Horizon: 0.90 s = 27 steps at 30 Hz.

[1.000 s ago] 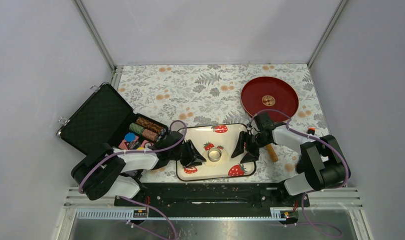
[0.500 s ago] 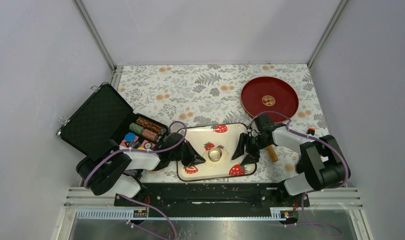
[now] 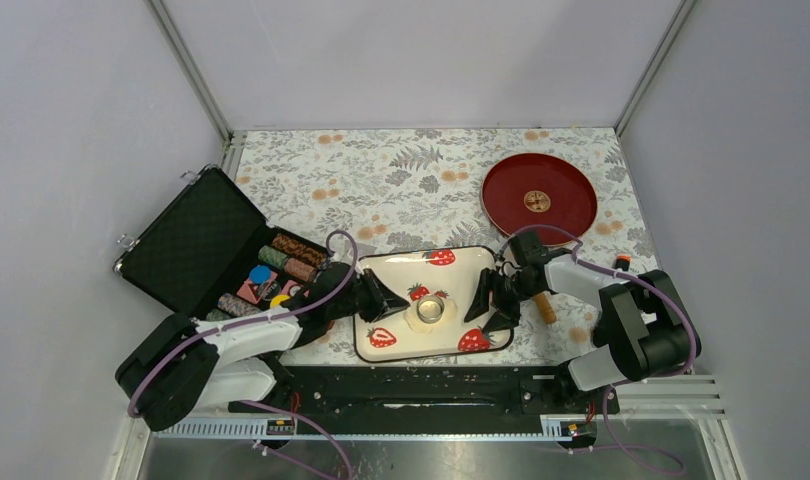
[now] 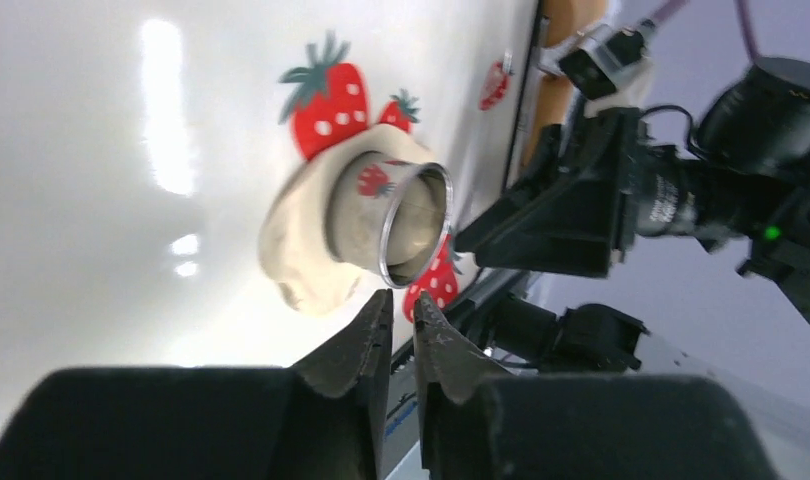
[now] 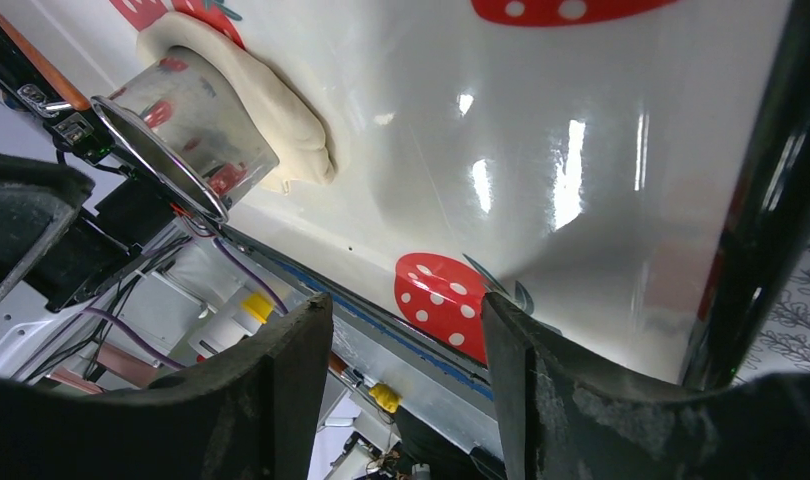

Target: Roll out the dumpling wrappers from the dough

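Observation:
Next, I grab the tray's rim [image 3: 510, 344] with my right gripper before my left gripper pulls the dough [image 3: 418, 322] under the ring cutter, since it sits on an unheld tray.
The dough [image 3: 412, 319] is a flattened pale sheet on the strawberry tray [image 3: 451, 275]. A metal ring cutter [image 3: 430, 309] stands on it. My left gripper [image 3: 385, 299] is just left of the cutter, shut and empty. In the left wrist view its fingertips [image 4: 383, 303] stop short of the dough [image 4: 296, 255] and the cutter [image 4: 406, 225]. My right gripper [image 3: 478, 303] is open and empty, right of the cutter. In the right wrist view [image 5: 406, 305] it hovers over the tray's near part, apart from the dough [image 5: 281, 110] and the cutter [image 5: 181, 130]. No separate round wrapper shows.
A tan wooden roller [image 3: 543, 303] lies right of the tray, under my right arm. A red plate [image 3: 538, 195] sits at the back right. An open black case [image 3: 196, 240] with poker chips [image 3: 289, 258] is on the left.
My left arm has swung outward to the left and its gripper has drawn back slightly from the cutter. My right gripper has edged a little towards the tray's near right part.

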{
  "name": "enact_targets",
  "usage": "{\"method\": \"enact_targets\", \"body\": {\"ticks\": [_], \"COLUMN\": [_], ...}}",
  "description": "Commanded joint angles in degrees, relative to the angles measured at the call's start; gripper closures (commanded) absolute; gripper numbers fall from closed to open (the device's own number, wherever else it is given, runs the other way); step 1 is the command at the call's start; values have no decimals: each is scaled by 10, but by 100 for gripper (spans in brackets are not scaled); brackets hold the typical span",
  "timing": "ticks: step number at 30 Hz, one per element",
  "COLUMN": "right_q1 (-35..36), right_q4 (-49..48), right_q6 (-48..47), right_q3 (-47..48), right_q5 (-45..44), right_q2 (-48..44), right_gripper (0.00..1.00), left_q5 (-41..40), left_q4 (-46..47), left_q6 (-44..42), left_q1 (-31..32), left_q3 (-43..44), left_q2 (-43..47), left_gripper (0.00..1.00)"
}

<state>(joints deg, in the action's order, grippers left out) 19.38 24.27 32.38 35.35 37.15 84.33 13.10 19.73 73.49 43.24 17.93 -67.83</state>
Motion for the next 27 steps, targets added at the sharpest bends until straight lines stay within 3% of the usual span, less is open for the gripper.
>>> {"method": "enact_targets", "body": {"ticks": [1,4,9,13,21,27], "right_q1": [-1,-1,-1,-2,-7,-7], "right_q4": [12,55,133,156,173,136], "right_q6": [-12,-33,-66,-76,-63,-49], "right_q3": [1,17,46,45,58,39], "right_q5": [-15,-71,-205,-266,-276,-215], "right_q2": [-16,-61,-139,-149,-74,-44], "right_gripper": [37,36,27,21,23,25], "left_q5": [-56,-53,-32,-24,-17,5], "left_q4": [-150,-169,-135,-113,-106,-56], "left_q6": [-49,-62,-59,-55,-57,-45], "left_q1": [0,0,0,0,4,8], "left_q3": [38,46,47,51,67,62], "left_q2": [12,-10,-56,-90,-134,-160], "left_gripper": [81,74,73,73,73,75]}}
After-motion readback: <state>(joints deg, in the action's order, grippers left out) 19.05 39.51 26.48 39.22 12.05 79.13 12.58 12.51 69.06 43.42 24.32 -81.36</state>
